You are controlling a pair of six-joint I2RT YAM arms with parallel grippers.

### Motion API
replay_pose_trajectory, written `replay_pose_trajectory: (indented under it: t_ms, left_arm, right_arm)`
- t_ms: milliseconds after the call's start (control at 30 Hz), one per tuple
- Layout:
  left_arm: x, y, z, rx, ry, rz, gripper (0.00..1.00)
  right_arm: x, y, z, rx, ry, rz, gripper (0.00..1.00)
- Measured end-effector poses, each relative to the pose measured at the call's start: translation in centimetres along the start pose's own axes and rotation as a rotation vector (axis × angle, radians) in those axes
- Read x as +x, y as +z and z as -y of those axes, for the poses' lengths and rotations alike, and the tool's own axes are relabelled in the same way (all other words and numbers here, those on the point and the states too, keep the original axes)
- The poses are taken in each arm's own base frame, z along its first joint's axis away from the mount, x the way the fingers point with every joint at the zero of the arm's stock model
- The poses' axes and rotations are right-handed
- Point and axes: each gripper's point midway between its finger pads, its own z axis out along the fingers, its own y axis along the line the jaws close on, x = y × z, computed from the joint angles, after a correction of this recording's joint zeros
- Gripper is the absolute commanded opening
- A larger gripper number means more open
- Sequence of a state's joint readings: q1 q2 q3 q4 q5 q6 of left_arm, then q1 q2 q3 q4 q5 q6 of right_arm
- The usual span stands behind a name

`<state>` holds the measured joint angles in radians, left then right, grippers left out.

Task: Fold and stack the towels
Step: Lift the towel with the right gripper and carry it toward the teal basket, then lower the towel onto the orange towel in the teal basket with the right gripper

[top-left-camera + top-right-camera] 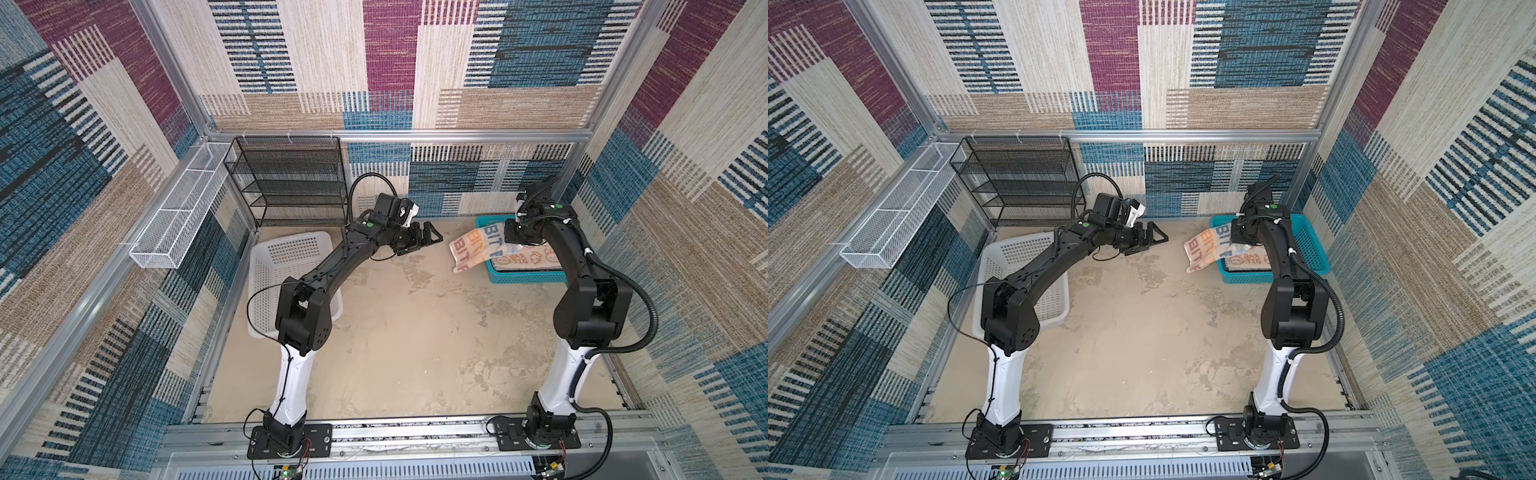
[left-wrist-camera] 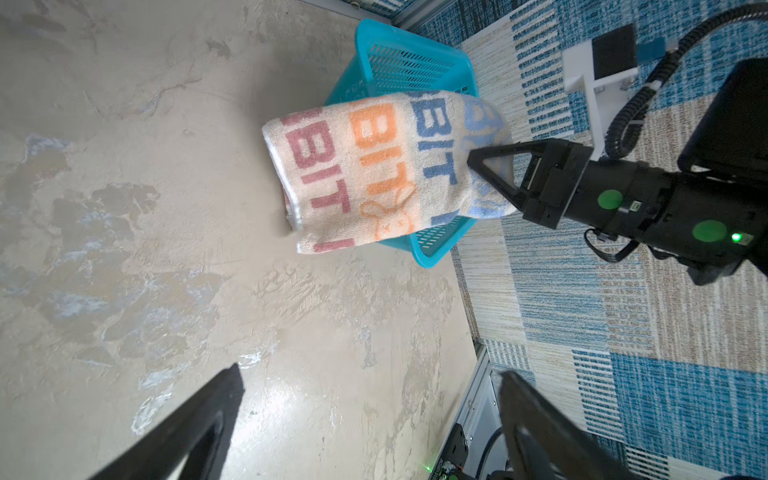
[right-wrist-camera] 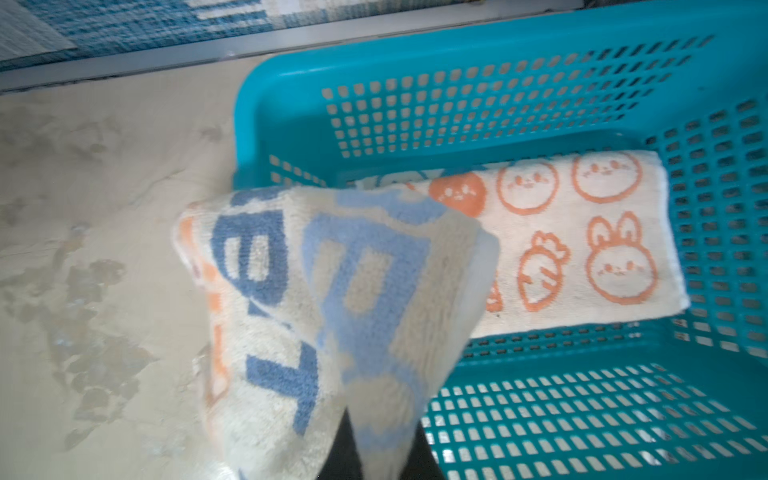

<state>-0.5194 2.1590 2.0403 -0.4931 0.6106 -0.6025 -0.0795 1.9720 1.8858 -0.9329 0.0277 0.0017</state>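
The folded cream towel's loose end (image 1: pixel 461 254) is hanging outside the teal basket, so I should keep moving my right gripper across the orange-rabbit towel (image 1: pixel 542 256) until that end gets inside.
The cream towel with large "RABBIT" lettering (image 1: pixel 473 249) (image 1: pixel 1204 249) (image 2: pixel 374 166) (image 3: pixel 311 311) hangs folded in the air over the left rim of the teal basket (image 1: pixel 528 276) (image 1: pixel 1316 249) (image 2: pixel 399 54) (image 3: pixel 457 62). My right gripper (image 2: pixel 473 160) (image 3: pixel 382 457) is shut on one edge of it. A folded towel with orange rabbits (image 1: pixel 536 255) (image 1: pixel 1246 259) (image 3: pixel 582 241) lies flat inside the basket. My left gripper (image 1: pixel 424 245) (image 1: pixel 1148 244) (image 2: pixel 370 374) hovers open and empty over the table, to the left of the hanging towel.
A white plastic basket (image 1: pixel 291 257) (image 1: pixel 1017 257) stands at the left, partly under my left arm. A black mesh shelf (image 1: pixel 291 183) stands at the back left, with a white wire tray (image 1: pixel 178 216) on the left wall. Bare beige tabletop (image 1: pixel 415 332) lies between the arms.
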Motion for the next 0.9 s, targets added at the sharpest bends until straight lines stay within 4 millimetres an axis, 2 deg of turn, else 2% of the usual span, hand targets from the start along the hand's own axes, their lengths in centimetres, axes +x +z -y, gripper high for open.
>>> replay_pose_trajectory:
  t_ms: [133,433,767,900]
  left_arm:
    - [-0.1,0.1,0.0,-0.005,-0.006,-0.007,0.99]
    - [-1.2,-0.5,1.5,0.004,0.018,0.009,0.99]
    - [-1.1,0.6,0.9,-0.011,0.004,-0.018,0.99]
    - [-0.9,1.0,0.4,-0.019,0.0,-0.029,0.99]
  right_arm:
    - [-0.5,0.3,1.9,0.061,0.005,0.008,0.0]
    - [-1.0,1.8,4.9,0.209,-0.034,0.012,0.0]
    - [-0.7,4.1,8.0,0.351,-0.096,0.024,0.0]
    - [-0.6,5.8,9.6,0.393,-0.107,0.016,0.0]
